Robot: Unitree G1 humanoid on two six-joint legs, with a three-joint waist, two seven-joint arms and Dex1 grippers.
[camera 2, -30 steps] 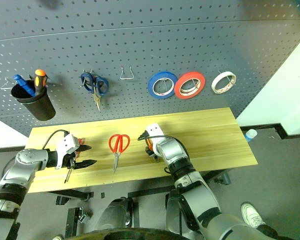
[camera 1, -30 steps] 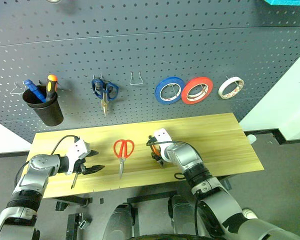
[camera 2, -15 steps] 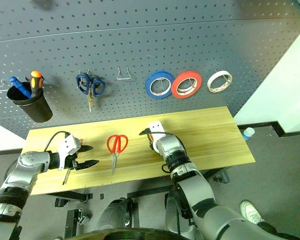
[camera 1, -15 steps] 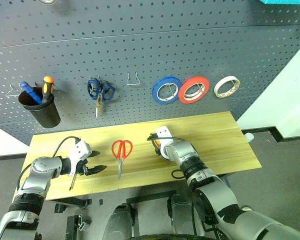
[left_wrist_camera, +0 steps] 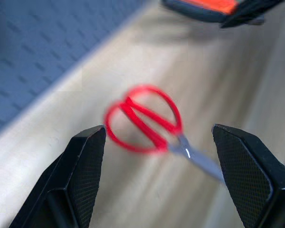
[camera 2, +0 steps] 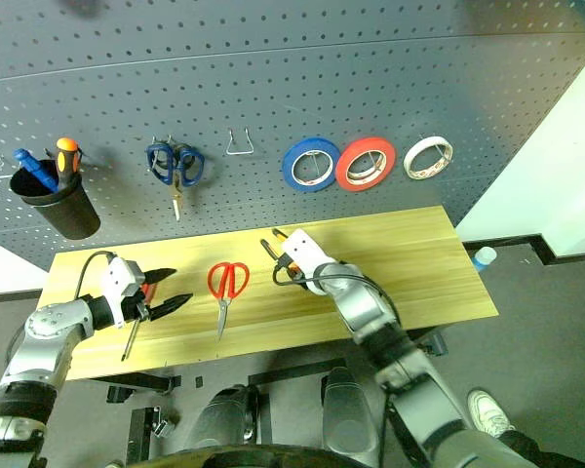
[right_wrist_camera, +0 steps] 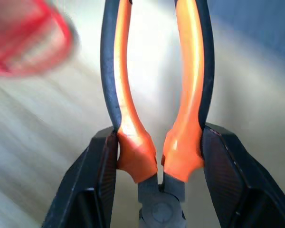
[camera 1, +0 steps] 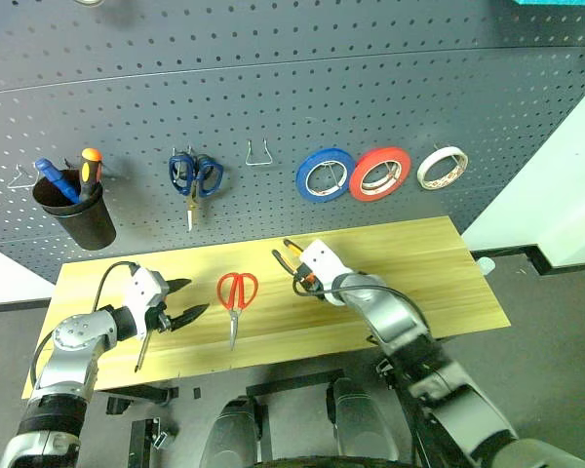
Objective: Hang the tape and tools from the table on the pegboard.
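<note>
My right gripper has the pliers' handles (camera 1: 284, 260) spread and free beyond its fingers, so it should keep on to the empty wire hook (camera 1: 259, 153) and let go once the pliers sit there.
My right gripper (camera 1: 304, 277) is shut on the orange-and-black pliers (camera 1: 289, 255) near their joint and holds them above the table (camera 1: 419, 263). The handles (right_wrist_camera: 154, 90) stick out toward the pegboard (camera 1: 370, 78). Red-handled scissors (camera 1: 236, 292) lie flat on the table between my two grippers. My left gripper (camera 1: 180, 300) hovers open, pointing at the scissors (left_wrist_camera: 147, 121) with nothing between its fingers. A slim screwdriver (camera 1: 141, 349) lies on the table under it. The whitish tape (camera 1: 443, 168) hangs on the pegboard at the far right.
On the pegboard hang a blue roll (camera 1: 325, 175), a red roll (camera 1: 381, 174), blue-handled scissors (camera 1: 194, 178) and a black cup (camera 1: 76, 209) holding an orange-and-black screwdriver. An empty wire hook (camera 1: 260, 153) sits between the blue scissors and the blue roll.
My right gripper has risen off the table with the pliers and rolled, so the handles now point up toward the pegboard. My left gripper has lifted slightly. The scissors and screwdriver lie as before.
</note>
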